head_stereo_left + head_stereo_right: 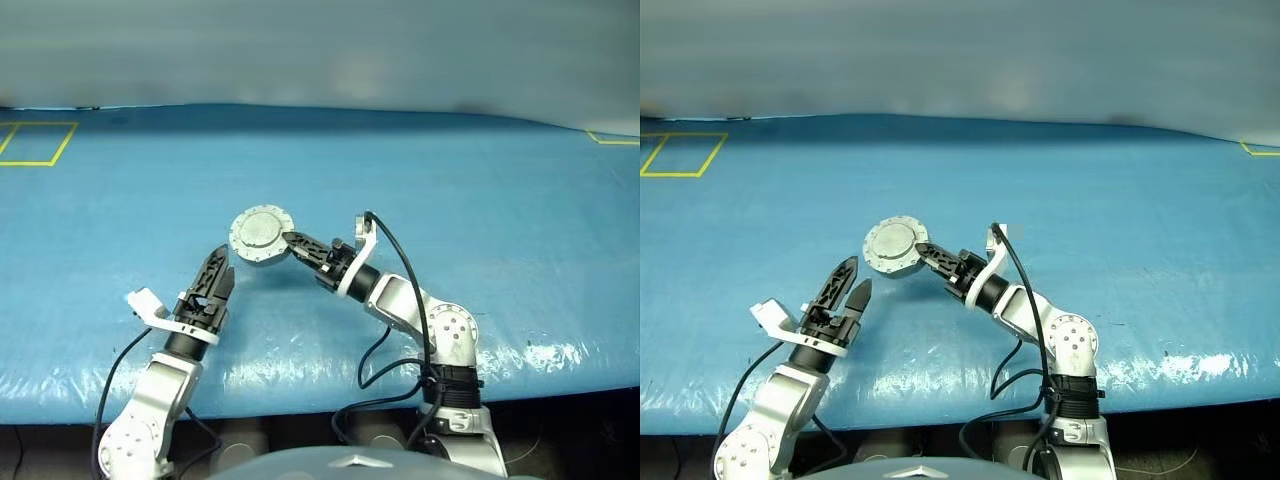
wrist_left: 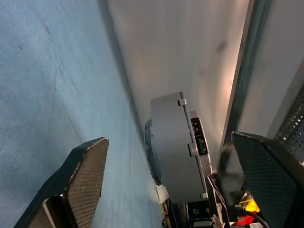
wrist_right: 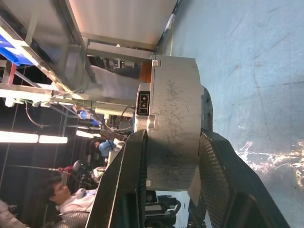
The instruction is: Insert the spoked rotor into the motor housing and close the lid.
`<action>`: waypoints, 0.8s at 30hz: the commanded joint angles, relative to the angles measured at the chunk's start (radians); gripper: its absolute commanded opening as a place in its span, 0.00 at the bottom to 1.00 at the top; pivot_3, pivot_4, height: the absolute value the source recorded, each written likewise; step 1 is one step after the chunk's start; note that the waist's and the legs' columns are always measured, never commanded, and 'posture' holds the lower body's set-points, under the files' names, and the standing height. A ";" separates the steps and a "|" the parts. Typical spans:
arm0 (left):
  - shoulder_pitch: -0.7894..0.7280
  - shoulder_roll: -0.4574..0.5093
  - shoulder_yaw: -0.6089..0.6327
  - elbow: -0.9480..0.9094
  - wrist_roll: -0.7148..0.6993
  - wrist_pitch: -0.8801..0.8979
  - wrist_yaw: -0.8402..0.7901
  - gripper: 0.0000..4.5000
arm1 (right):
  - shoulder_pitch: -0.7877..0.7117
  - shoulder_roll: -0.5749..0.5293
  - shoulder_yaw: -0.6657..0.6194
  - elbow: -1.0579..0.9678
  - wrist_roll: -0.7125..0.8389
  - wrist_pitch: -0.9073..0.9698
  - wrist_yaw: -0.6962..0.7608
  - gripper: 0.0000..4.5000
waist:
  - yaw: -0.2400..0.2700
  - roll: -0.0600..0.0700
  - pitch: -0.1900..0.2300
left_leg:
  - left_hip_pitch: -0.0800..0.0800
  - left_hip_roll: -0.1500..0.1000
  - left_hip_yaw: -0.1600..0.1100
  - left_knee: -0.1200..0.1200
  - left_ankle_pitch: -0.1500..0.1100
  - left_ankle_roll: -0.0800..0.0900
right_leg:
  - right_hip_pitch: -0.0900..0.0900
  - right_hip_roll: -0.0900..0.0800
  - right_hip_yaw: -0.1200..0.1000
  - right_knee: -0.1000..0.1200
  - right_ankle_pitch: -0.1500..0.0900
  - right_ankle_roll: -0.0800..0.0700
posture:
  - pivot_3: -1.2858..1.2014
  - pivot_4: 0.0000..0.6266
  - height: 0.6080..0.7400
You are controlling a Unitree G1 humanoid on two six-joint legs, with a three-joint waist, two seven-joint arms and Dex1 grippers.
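Note:
My left gripper should take the motor housing by its near rim and put it down, because it hangs in my right gripper on my left gripper's side.
The motor housing is held up above the blue table, and its plain grey face with a raised circle, the lid, is turned toward the camera. My right gripper is shut on the housing's edge from the right. The right wrist view has the housing edge-on between the two fingers. My left gripper stands open just below and left of the housing, apart from it. In the left wrist view, the housing hangs ahead between the spread fingertips. The spoked rotor is hidden.
A blue cover spans the table, with a yellow taped square at the back left and a yellow tape corner at the back right. The table's front edge runs just under both arms. A person sits off to the side of the table, in the right wrist view.

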 commanded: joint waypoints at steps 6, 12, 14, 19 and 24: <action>-0.074 -0.019 -0.076 0.040 -0.045 -0.009 -0.038 1.00 | 0.049 0.048 0.074 -0.066 0.101 -0.015 -0.003 0.27 | 0.001 0.000 0.000 | 0.000 0.000 0.000 0.001 0.000 0.000 | 0.000 0.001 0.000 0.001 0.000 0.000 | 0.52 0.24 1.00; -0.080 -0.008 -0.106 0.064 -0.089 0.011 0.010 0.86 | 0.076 0.030 0.103 -0.082 0.105 -0.024 -0.007 0.27 | -0.003 0.000 0.000 | 0.000 0.001 -0.001 0.002 0.000 0.000 | 0.000 0.001 0.000 0.001 0.000 0.000 | 0.52 0.24 1.00; -0.062 -0.001 -0.110 0.052 -0.103 0.020 0.017 0.72 | 0.076 0.018 0.109 -0.095 0.060 -0.043 0.011 0.27 | -0.003 0.000 0.000 | 0.000 0.001 -0.001 0.002 0.000 0.000 | 0.000 0.001 0.000 0.001 0.000 0.000 | 0.52 0.24 1.00; -0.029 0.008 -0.107 0.015 -0.121 0.004 0.043 0.55 | 0.062 -0.001 0.103 -0.094 -0.028 -0.083 0.056 0.27 | -0.003 0.000 0.000 | 0.000 0.001 -0.001 0.003 0.000 0.000 | 0.000 0.001 0.000 0.001 0.000 0.001 | 0.52 0.24 1.00; -0.041 0.016 -0.090 -0.001 -0.101 -0.048 0.100 0.55 | 0.050 -0.069 0.098 -0.102 -0.222 -0.153 0.117 0.56 | 0.002 0.000 0.000 | 0.000 0.000 -0.001 0.004 0.000 0.000 | 0.001 0.001 0.000 0.001 0.001 0.002 | 0.52 0.24 1.00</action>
